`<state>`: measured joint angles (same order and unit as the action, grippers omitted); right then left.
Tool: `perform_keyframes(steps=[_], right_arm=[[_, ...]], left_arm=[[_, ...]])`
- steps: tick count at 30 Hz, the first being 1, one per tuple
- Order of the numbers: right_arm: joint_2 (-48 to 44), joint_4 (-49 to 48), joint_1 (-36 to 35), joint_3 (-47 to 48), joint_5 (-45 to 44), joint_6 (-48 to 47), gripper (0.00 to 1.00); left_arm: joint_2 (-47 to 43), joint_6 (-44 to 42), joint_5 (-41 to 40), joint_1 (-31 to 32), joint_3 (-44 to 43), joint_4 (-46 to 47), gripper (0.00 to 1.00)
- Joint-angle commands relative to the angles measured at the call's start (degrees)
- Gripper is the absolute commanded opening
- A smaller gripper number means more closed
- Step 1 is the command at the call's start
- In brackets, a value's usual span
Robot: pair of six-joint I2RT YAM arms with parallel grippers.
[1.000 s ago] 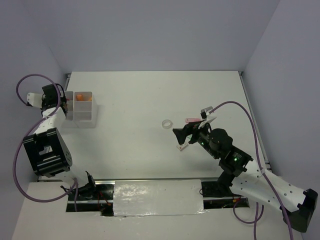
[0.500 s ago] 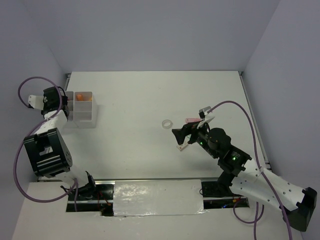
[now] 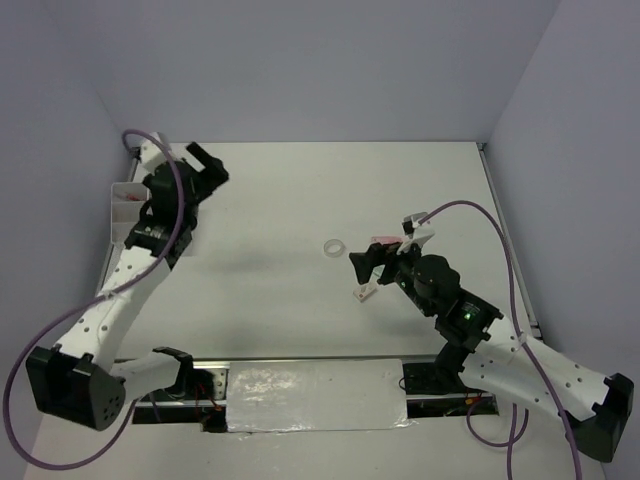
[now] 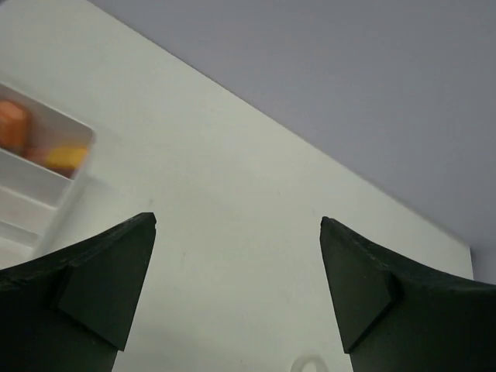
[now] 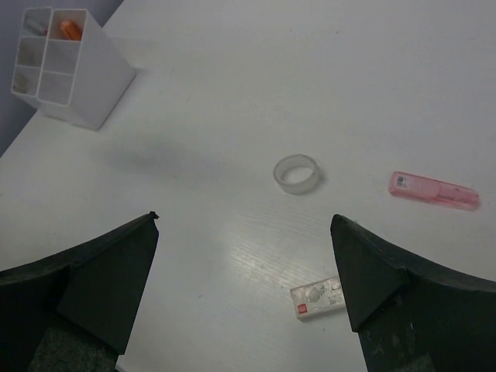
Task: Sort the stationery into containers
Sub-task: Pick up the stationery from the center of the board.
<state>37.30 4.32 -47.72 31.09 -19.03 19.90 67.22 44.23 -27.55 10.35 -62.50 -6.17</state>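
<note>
My open left gripper is nearing the clear tape ring [image 3: 334, 248], which lies free of the pink item, so I should continue until my fingers straddle the ring's rim [image 3: 342, 247].
The white divided container [image 3: 119, 203] stands at the table's left edge, partly hidden by my left arm. It holds orange pieces [image 4: 15, 128] in its far cells, and it also shows as the container [image 5: 74, 74] in the right wrist view. My left gripper [image 3: 205, 170] hovers open just right of the container with nothing between its fingers. A clear tape ring [image 3: 335, 246], a pink flat item [image 3: 384, 240] and a white eraser [image 3: 363, 294] lie mid-table. My right gripper [image 3: 363, 264] hangs open above the eraser [image 5: 318, 298], with the tape ring [image 5: 297, 173] ahead and the pink item [image 5: 432, 190] to its right.
Grey walls close the table in at the back and on both sides. The tape ring [image 4: 310, 364] peeks in at the bottom edge of the left wrist view. A cable loops over the right arm [image 3: 470, 320].
My left arm has swung from beside the container out over the table's left part, and its gripper has opened. The right arm has barely moved.
</note>
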Motion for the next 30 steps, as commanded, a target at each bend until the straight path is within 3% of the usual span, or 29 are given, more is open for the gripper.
perform_keyframes(steps=[1,3,5,8,11,16,21,24,27,30], right_arm=[[-1.9,2.3,0.5,4.3,-7.2,3.5,1.0],[-3.1,5.0,0.5,5.0,-9.5,6.3,1.0],[-5.3,6.7,0.6,6.0,-10.7,8.2,1.0],[-7.7,8.2,0.6,6.9,-9.5,9.3,1.0],[-8.7,11.0,0.5,8.2,-9.2,9.5,1.0],[-10.7,15.5,0.4,10.0,-10.9,9.4,1.0],[-10.2,17.4,0.5,10.4,-11.0,8.8,1.0],[-9.5,18.1,0.4,10.7,-10.9,8.4,1.0],[-10.2,18.4,0.5,10.5,-11.5,8.2,1.0],[-11.4,18.2,0.5,10.2,-12.3,8.0,1.0]], left_arm=[[-2.4,-11.2,7.0,7.5,6.5,5.2,0.99],[-0.6,-17.1,17.0,14.0,10.8,9.7,0.99],[2.6,-20.1,20.2,18.7,11.3,11.4,0.99],[12.4,-30.1,21.7,30.0,6.6,8.5,0.98],[22.8,-35.2,22.0,34.0,0.2,6.4,0.96],[36.0,-38.9,27.0,34.4,-9.1,6.4,0.94],[44.4,-41.1,25.6,34.8,-15.0,3.5,0.91],[47.5,-42.3,24.8,34.8,-18.0,1.4,0.84],[49.7,-41.8,26.0,34.7,-19.7,0.4,0.71],[50.1,-40.8,27.0,34.8,-18.3,0.9,0.67]])
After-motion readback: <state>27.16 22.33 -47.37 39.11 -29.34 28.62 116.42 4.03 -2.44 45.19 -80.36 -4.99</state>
